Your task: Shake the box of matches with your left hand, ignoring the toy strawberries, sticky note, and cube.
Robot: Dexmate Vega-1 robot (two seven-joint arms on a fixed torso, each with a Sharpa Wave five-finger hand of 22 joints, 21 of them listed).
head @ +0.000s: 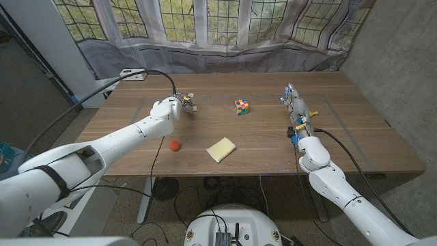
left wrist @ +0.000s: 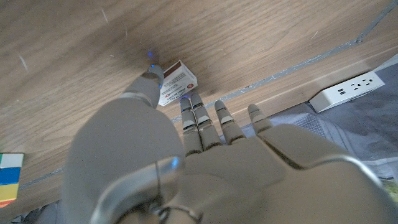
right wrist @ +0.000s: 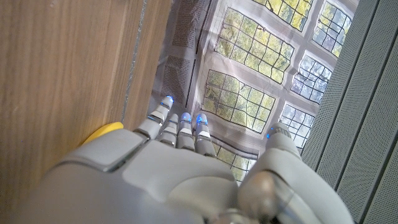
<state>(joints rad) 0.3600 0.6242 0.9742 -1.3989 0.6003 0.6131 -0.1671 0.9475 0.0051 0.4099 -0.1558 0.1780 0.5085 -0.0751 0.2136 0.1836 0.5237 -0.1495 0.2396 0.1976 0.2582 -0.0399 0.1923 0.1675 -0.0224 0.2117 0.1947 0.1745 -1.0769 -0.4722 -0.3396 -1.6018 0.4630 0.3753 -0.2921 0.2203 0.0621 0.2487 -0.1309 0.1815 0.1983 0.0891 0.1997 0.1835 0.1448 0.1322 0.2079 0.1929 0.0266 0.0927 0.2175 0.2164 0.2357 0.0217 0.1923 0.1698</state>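
Observation:
The box of matches (left wrist: 178,84) will stay closed when I lift and shake it, because the box's printed side runs out to straight, closed edges (left wrist: 189,70).
The box of matches (left wrist: 176,82), white with a red-brown label, lies on the wooden table (head: 273,143) at the back left. My left hand (head: 179,106) reaches over it with fingers spread. The thumb tip (left wrist: 149,82) is against one side of the box and the other fingers (left wrist: 200,117) stretch past its other side, not closed on it. In the head view the box (head: 191,96) peeks out just beyond the fingertips. My right hand (head: 295,111) stands on its edge at the right of the table, fingers straight, holding nothing.
A coloured cube (head: 242,106) sits mid-table, right of the box. A red toy strawberry (head: 175,145) and a pale yellow sponge (head: 221,149) lie nearer the front edge. A small yellow object (head: 313,113) lies by my right hand. A white power strip (left wrist: 348,90) sits beyond the table's back edge.

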